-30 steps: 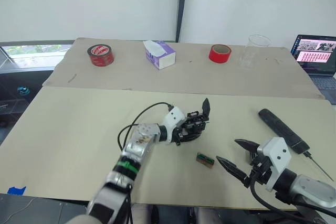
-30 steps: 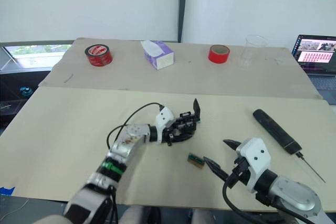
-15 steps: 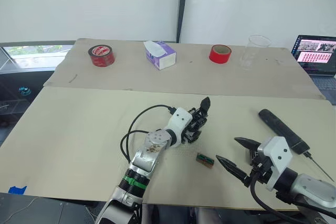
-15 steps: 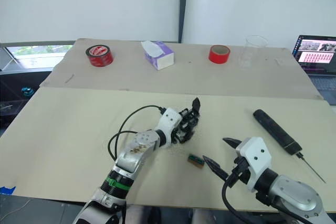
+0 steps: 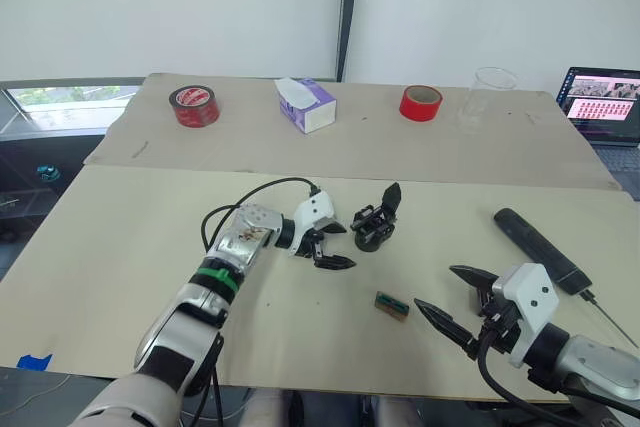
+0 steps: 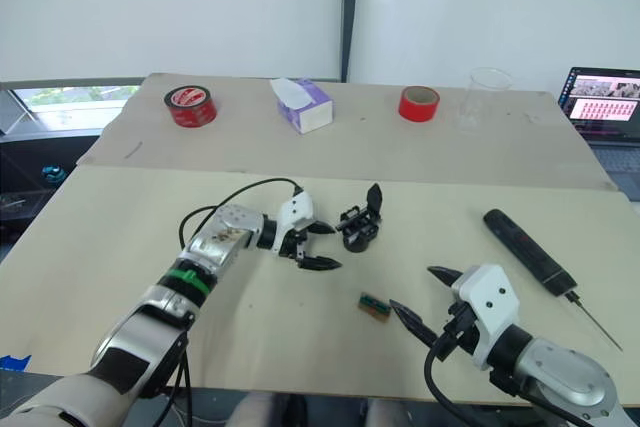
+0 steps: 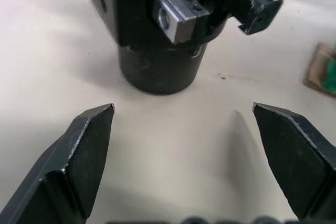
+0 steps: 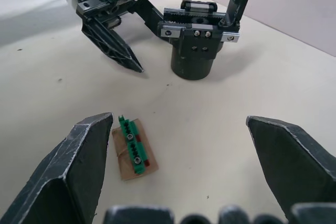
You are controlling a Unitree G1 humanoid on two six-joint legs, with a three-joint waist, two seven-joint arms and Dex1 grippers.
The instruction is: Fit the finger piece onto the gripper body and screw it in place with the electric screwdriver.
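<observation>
The gripper body (image 5: 373,226) is standing flat on a round black base (image 7: 159,70), so I expect it to swivel in place and stay upright when I turn its rail crosswise.
The gripper body (image 5: 371,230) stands upright on the table's middle, its one black pointed finger sticking up. My left gripper (image 5: 334,247) is open just left of it, fingertips a short way off, holding nothing. From the left wrist, the gripper body (image 7: 157,30) sits beyond the spread fingers (image 7: 79,156). My right gripper (image 5: 437,287) is open near the front edge, with the gripper body (image 8: 193,45) ahead of it. The electric screwdriver (image 5: 535,244) lies flat at the right, bit toward the front. The finger piece is out of view.
A small green-and-brown block (image 5: 391,305) lies between the two grippers. On the far table stand two red tape rolls (image 5: 192,105), (image 5: 420,102), a purple tissue box (image 5: 306,104) and a clear cup (image 5: 480,97). A laptop (image 5: 600,105) sits at the far right.
My left gripper has let go of the gripper body, opened and drawn back to the left. The body now stands alone on the table. The right arm has stayed put.
</observation>
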